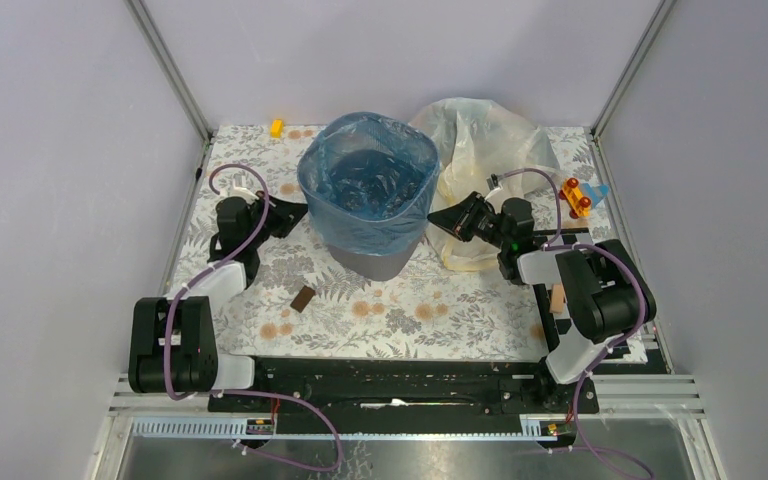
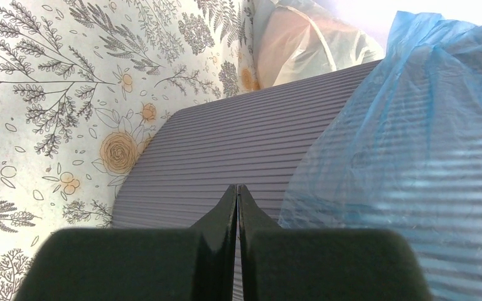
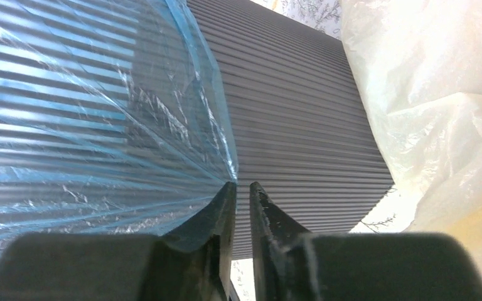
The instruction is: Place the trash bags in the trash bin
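I should move my right gripper away from the trash bin's outer side, reach in and push the trash bag down, because the blue trash bag's middle is bunched up inside the trash bin.
The dark grey trash bin stands mid-table, lined with a blue trash bag folded over its rim. A pale yellowish trash bag lies crumpled behind and to the right of the bin. My left gripper is shut and empty, pointing at the bin's ribbed left wall, with the blue bag to the right of its tips. My right gripper is at the bin's right wall, open by a narrow gap. The blue bag's hanging corner touches its left fingertip; nothing lies between the jaws.
A small brown block lies on the floral cloth in front of the bin. A yellow piece sits at the back left, and an orange and blue toy at the right edge. Metal posts and grey walls enclose the table.
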Tool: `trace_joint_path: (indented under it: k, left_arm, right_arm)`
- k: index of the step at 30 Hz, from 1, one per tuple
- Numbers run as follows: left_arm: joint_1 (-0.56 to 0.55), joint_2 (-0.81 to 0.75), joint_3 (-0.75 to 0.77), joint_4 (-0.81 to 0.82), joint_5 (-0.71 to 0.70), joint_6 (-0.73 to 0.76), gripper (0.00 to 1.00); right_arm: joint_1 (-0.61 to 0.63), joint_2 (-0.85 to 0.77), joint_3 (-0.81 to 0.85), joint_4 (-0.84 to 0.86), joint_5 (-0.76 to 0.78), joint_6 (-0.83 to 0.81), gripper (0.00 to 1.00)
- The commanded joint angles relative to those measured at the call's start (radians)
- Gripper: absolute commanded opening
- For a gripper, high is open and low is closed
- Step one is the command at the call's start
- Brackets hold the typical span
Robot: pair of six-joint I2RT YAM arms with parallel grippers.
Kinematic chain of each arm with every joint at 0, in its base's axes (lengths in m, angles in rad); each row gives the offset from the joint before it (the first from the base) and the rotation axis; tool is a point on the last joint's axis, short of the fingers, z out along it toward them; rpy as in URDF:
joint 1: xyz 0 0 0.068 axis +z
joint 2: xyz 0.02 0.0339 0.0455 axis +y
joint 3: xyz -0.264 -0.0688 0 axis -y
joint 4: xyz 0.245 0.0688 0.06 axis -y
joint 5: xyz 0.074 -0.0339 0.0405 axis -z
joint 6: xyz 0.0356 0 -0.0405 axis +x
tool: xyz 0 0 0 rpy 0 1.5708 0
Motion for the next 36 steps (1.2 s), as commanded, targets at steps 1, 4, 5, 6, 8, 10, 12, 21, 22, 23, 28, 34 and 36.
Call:
trace_joint_path:
  k: [1, 4, 5, 6, 8, 10, 12, 21, 22, 23, 28, 34, 36]
  left_arm:
    - [0.001, -0.014, -0.007, 0.028, -0.017, 0.03, 0.0]
    - [0.001, -0.069, -0.004, -0.044, -0.079, 0.047, 0.01]
    - [0.0, -0.098, -0.006, -0.067, -0.112, 0.053, 0.04]
    - [0.001, -0.127, -0.007, -0.089, -0.139, 0.057, 0.08]
    - [0.002, -0.184, 0.001, -0.136, -0.184, 0.068, 0.18]
    - [0.002, -0.218, 0.021, -0.193, -0.217, 0.083, 0.28]
    - [0.007, -0.247, 0.054, -0.261, -0.244, 0.101, 0.37]
    - [0.01, -0.299, 0.301, -0.429, -0.265, 0.235, 0.88]
    - [0.01, -0.289, 0.336, -0.433, -0.263, 0.254, 0.91]
    - [0.01, -0.273, 0.375, -0.44, -0.258, 0.27, 0.93]
    - [-0.004, -0.161, 0.553, -0.458, -0.132, 0.358, 0.94]
    - [-0.092, -0.028, 0.738, -0.566, -0.113, 0.453, 0.91]
    - [-0.108, 0.003, 0.771, -0.58, -0.122, 0.463, 0.9]
  right_arm:
    - [-0.001, -0.044, 0.01, -0.043, 0.034, -0.058, 0.29]
    - [-0.016, -0.122, 0.01, -0.117, 0.06, -0.107, 0.35]
    - [-0.025, -0.146, 0.013, -0.145, 0.066, -0.125, 0.37]
    - [-0.033, -0.171, 0.018, -0.178, 0.074, -0.143, 0.4]
    - [-0.051, -0.22, 0.027, -0.239, 0.091, -0.179, 0.46]
    - [-0.067, -0.269, 0.041, -0.303, 0.114, -0.218, 0.52]
    - [-0.085, -0.318, 0.071, -0.384, 0.14, -0.277, 0.55]
    - [-0.089, -0.441, 0.485, -0.933, 0.177, -0.695, 0.76]
    - [-0.089, -0.427, 0.547, -0.979, 0.161, -0.725, 0.77]
    - [-0.088, -0.408, 0.603, -1.006, 0.134, -0.749, 0.77]
    - [0.015, -0.241, 0.952, -1.316, 0.142, -0.969, 0.8]
    - [0.223, -0.058, 1.257, -1.545, 0.213, -1.156, 0.23]
    - [0.283, 0.026, 1.369, -1.635, 0.246, -1.168, 0.0]
